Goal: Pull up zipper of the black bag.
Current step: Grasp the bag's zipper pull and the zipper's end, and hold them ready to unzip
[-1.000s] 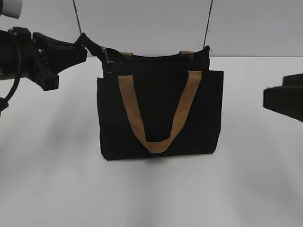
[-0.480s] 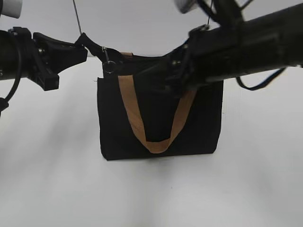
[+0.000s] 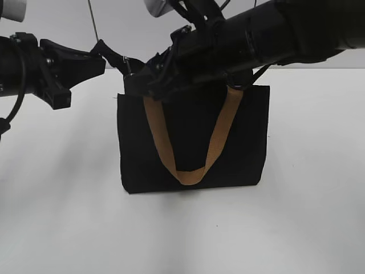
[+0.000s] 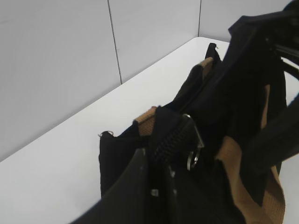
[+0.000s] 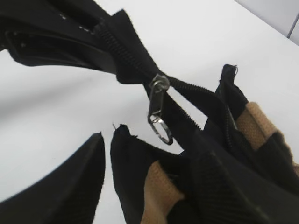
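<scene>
Toothed edges spread apart beyond the silver zipper. The zipper will slide along and bring them together when I pull it across the black bag.
The black bag stands upright on the white table, its front tan handle hanging down. My left gripper is shut on the end of the zip tape at the bag's top left corner, as the left wrist view shows. The zipper pull, silver with a ring, hangs close to that end and also shows in the left wrist view. My right gripper reaches across from the right. It is open, its fingers on either side of the bag's top corner, just short of the pull.
The white table spreads around the bag. A grey panelled wall stands close behind it. The right arm crosses over the bag's top from the upper right.
The right arm has swept in from the right edge across the bag's top, and its gripper is now at the top left corner by the pull. The left arm has not moved.
</scene>
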`<state>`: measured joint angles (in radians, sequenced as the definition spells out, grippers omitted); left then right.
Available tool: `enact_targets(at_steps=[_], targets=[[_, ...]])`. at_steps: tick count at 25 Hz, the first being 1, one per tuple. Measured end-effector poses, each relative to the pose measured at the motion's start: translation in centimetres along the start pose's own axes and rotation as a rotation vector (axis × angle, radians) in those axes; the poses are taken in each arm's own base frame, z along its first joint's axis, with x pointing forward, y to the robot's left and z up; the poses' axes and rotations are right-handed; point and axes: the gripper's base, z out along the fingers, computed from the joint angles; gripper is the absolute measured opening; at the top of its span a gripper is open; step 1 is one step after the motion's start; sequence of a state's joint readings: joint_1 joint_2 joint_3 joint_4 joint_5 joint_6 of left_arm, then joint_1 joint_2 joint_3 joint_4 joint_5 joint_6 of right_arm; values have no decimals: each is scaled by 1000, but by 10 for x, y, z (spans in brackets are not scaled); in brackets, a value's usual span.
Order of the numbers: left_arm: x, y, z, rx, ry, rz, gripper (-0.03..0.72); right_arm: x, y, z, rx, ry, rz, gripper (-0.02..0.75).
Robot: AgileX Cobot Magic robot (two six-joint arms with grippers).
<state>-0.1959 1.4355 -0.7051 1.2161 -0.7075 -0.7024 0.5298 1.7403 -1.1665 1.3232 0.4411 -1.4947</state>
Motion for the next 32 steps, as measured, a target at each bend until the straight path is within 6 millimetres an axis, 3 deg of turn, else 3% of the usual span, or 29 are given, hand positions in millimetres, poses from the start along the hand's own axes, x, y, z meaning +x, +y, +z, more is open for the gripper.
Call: enact_targets(at_steps=[6, 15, 25, 27, 32], targets=[[0, 0, 0, 1, -2, 0, 27, 12, -6, 17, -6, 40, -21, 450], [0, 0, 0, 3, -3, 0, 27, 16, -8, 23, -5, 43, 14, 442], [0, 0, 0, 3, -4, -1, 27, 8, 11, 34, -18, 33, -59, 440], [0, 0, 0, 3, -4, -1, 27, 8, 10, 35, -12, 33, -58, 418], [0, 0, 0, 3, -4, -1, 27, 8, 9, 35, -1, 32, -60, 280]])
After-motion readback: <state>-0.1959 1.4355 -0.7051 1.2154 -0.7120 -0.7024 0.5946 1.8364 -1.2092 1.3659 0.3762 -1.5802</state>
